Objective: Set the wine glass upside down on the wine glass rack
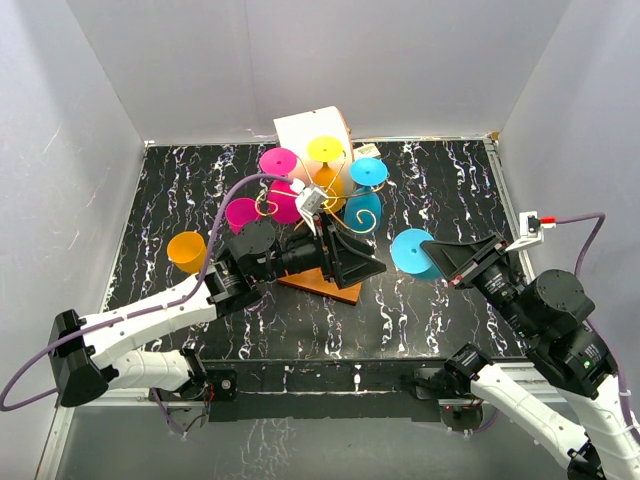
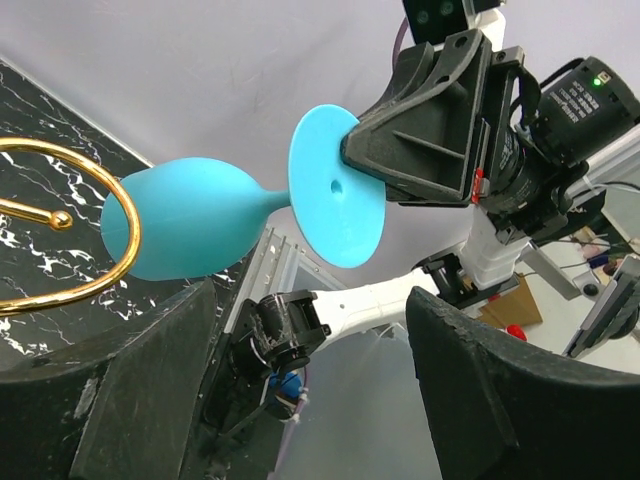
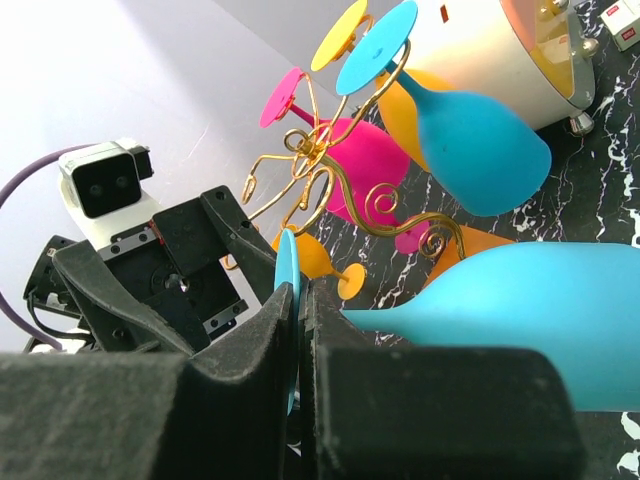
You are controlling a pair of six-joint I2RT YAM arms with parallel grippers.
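Note:
The light blue wine glass (image 1: 413, 252) is in my right gripper, out beside the rack, so my left gripper needs to take hold of the glass foot's free edge (image 1: 397, 251) before the glass is hung.
My right gripper (image 1: 438, 256) is shut on the round foot of a light blue wine glass (image 1: 410, 250), held upside down to the right of the rack. In the right wrist view the pads (image 3: 275, 330) pinch the foot edge-on and the bowl (image 3: 540, 320) lies to the right. The wine glass rack (image 1: 328, 196), gold wire on an orange-brown base (image 1: 325, 287), carries several upside-down glasses. My left gripper (image 1: 362, 266) is open and empty over the base, facing the held glass (image 2: 180, 228). A gold scroll arm (image 2: 40, 148) curls around the bowl's left side.
A white cylinder-shaped box (image 1: 312, 130) stands behind the rack. An orange glass (image 1: 187, 252) sits on the black marbled table at the left. White walls close in three sides. Magenta, yellow and blue glasses (image 3: 480, 140) hang on the rack.

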